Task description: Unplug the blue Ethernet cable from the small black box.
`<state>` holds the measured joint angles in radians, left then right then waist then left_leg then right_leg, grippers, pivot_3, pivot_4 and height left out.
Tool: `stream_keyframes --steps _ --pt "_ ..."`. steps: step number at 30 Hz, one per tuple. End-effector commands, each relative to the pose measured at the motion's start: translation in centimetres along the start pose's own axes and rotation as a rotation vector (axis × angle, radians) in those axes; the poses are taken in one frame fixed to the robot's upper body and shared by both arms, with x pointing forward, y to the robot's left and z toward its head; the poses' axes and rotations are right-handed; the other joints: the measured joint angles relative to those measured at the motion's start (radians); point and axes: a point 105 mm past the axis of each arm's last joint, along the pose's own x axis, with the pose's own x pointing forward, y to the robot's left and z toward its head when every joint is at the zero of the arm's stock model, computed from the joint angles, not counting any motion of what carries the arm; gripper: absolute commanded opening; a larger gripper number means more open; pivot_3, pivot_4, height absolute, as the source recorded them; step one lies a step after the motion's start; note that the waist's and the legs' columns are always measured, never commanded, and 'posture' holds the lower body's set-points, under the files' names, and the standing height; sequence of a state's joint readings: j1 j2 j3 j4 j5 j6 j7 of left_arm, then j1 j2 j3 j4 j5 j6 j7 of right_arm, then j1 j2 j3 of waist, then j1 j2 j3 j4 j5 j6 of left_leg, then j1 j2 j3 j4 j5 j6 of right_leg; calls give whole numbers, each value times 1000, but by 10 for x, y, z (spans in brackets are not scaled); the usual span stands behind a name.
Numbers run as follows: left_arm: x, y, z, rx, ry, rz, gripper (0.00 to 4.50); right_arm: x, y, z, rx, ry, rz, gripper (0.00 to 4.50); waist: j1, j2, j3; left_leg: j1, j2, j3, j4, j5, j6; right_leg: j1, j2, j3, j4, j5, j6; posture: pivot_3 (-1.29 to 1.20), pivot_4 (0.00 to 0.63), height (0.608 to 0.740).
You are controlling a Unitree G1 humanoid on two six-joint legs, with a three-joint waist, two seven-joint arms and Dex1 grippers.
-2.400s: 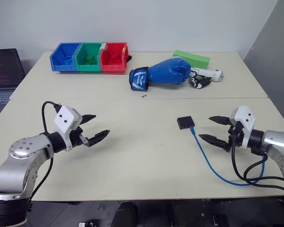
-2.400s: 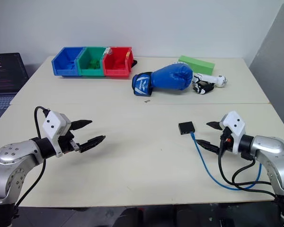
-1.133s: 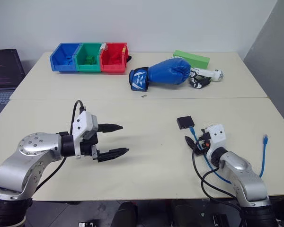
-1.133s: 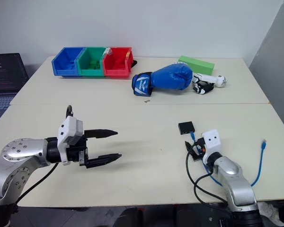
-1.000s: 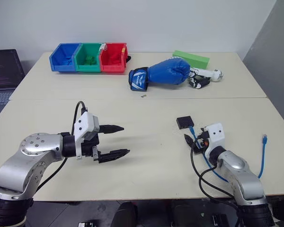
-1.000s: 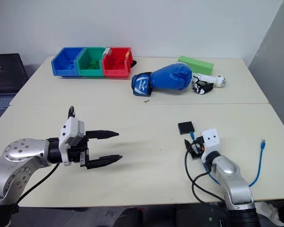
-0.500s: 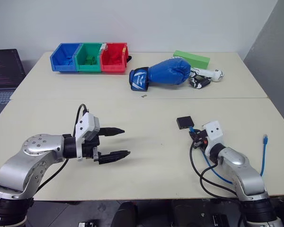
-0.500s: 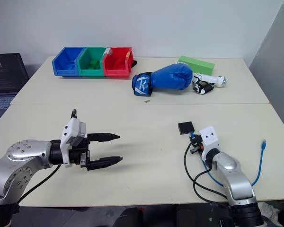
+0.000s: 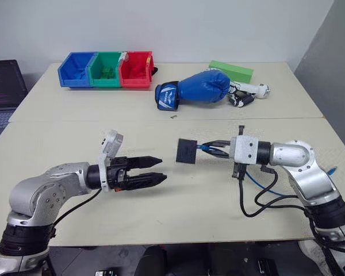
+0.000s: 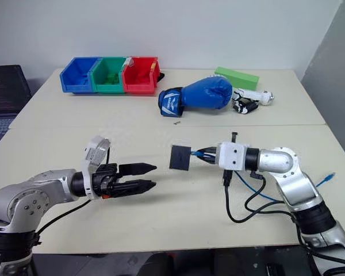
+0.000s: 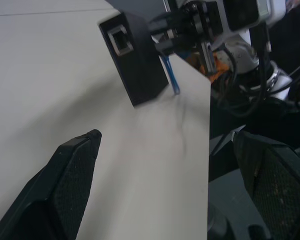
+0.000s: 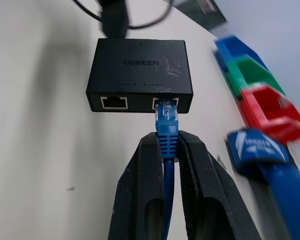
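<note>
My left gripper should hold the black box [image 12: 138,70] first, because my right gripper's fingers are beside the plug's clip [image 12: 166,114]. My right gripper will then turn and squeeze the clip.
The small black box [image 9: 187,150] hangs in the air above the table's middle, carried by the plug of the blue Ethernet cable [image 12: 166,135], which sits in one of its two ports. My right gripper [image 9: 207,148] points level toward my left and is shut on the cable just behind the plug. The rest of the cable trails back under the right arm to a loose end [image 9: 332,170]. My left gripper [image 9: 161,169] is open and aims at the box [image 11: 135,57] from a short way off, its fingers [image 11: 65,170] apart with nothing between them.
Blue, green and red bins [image 9: 105,69] stand at the back left. A blue boxing glove [image 9: 196,88], a green block [image 9: 231,71] and a black-and-white gadget [image 9: 241,99] lie at the back. A laptop [image 9: 3,80] sits at the far left.
My right gripper shut on the cable by the plug, then rose and swung left, lifting the box off the table. My left gripper rolled about its own axis and stayed open.
</note>
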<state>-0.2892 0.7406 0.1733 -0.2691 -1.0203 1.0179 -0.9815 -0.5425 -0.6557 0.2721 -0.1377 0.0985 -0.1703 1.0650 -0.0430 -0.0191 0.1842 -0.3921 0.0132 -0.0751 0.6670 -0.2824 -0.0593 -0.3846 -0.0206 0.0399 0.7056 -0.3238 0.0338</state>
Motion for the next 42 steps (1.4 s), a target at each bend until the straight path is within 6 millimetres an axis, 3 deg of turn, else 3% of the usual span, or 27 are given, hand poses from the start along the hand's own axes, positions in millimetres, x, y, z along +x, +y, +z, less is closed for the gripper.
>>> stream_keyframes --steps 1,12,19,20,31,37,39,42 --pt "0 -10 12 -23 -53 -34 4500 1 -2 13 -129 -46 70 132 1 0 0 0 0 0 0 0 0 0 0 0 0 0 0 0 150 740" --pt "9 -17 1 -112 -75 -66 4500 9 -13 28 -195 -105 95 131 4 0 0 0 1 -1 1 0 -1 0 -1 0 1 0 0 0 150 740" --pt "15 -17 -5 -143 -67 -88 3370 10 -14 32 -219 -109 100 131 9 0 0 0 0 0 1 0 -1 0 -1 0 1 0 0 0 150 740" --pt "16 -16 -6 -144 -64 -89 3011 10 -14 33 -224 -110 102 131 9 0 0 0 0 0 1 0 -1 0 -1 0 1 0 0 0 150 740" --pt "20 -9 -11 -151 -69 -67 899 13 -14 38 -264 -114 113 130 9 0 0 0 0 0 1 0 -1 0 -1 0 1 0 0 0 150 740" --pt "15 -6 -11 -150 -71 -51 775 14 -7 38 -319 -110 156 130 9 0 0 0 0 0 1 0 -1 0 -1 0 1 0 0 0 150 740" --pt "13 -5 -11 -144 -69 -46 775 12 -4 37 -319 -110 175 842 9 0 0 0 0 0 1 0 -1 0 -1 0 1 0 0 0 150 740" --pt "11 -4 -11 -107 -40 -40 775 4 0 39 -243 -113 217 1525 10 0 0 0 0 0 1 0 -1 0 -1 0 1 0 0 0 150 740"
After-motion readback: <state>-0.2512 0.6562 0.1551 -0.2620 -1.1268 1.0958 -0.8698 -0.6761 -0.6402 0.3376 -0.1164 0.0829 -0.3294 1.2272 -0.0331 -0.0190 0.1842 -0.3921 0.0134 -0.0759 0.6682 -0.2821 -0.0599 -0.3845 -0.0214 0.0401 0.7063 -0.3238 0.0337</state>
